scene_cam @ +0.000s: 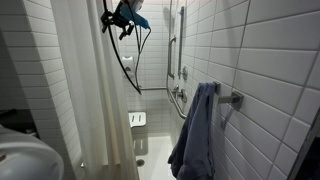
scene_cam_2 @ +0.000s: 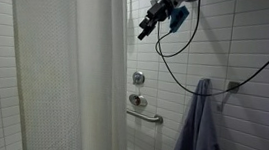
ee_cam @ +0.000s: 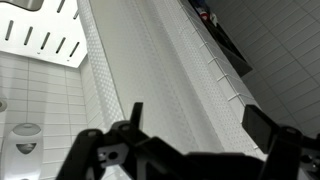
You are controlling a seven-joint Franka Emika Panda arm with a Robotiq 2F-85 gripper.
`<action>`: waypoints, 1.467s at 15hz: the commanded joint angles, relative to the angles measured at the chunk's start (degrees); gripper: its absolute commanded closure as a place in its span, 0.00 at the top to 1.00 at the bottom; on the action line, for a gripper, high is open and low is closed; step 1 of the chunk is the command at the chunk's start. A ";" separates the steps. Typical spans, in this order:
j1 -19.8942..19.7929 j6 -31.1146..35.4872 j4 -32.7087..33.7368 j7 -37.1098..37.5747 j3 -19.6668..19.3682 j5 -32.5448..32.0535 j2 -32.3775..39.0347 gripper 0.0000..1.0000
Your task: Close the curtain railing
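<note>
The white shower curtain is hanging bunched up in long folds (scene_cam: 100, 110), so it will open out into a wider, flatter sheet when I pull its free edge (scene_cam: 129, 100) across.
The tall white shower curtain (scene_cam: 88, 80) hangs in long folds and covers part of the shower opening in both exterior views (scene_cam_2: 70, 68). My gripper (scene_cam: 108, 18) is high up near the curtain's top edge, beside its free edge (scene_cam_2: 145, 28). In the wrist view the gripper (ee_cam: 200, 125) is open, its two fingers spread with the curtain fabric (ee_cam: 165, 80) behind them and nothing between them. I cannot tell if a finger touches the fabric.
A blue-grey towel (scene_cam: 196, 135) hangs on a wall hook (scene_cam_2: 201, 132). Grab bars (scene_cam: 178, 60) (scene_cam_2: 143, 112) and a valve (scene_cam_2: 138, 78) sit on the white tiled wall. A black cable (scene_cam_2: 176, 64) hangs from the arm. A white part of the arm (scene_cam: 25, 160) is at the lower left corner of the first exterior view.
</note>
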 commanded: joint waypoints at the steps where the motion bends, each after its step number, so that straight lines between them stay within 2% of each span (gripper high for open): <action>1: -1.14 -2.78 7.01 -1.64 0.38 -0.63 5.81 1.00; 6: -2.36 -5.97 16.84 -7.38 1.94 2.95 13.69 1.00; 10: -3.43 -9.70 23.11 -7.24 3.87 8.78 18.31 1.00; 16: -3.20 -10.86 29.98 -6.63 6.20 10.46 24.44 1.00; 17: -2.59 -10.56 30.47 -6.57 5.82 11.12 25.21 0.75; 18: -2.49 -10.37 31.33 -6.42 5.97 11.03 26.06 0.74; 19: -2.43 -10.80 32.31 -6.35 6.03 10.92 26.86 0.68; 21: -2.27 -10.89 33.74 -6.25 6.03 10.11 27.88 0.54; 22: -2.29 -11.09 34.55 -6.16 6.05 9.88 28.36 0.44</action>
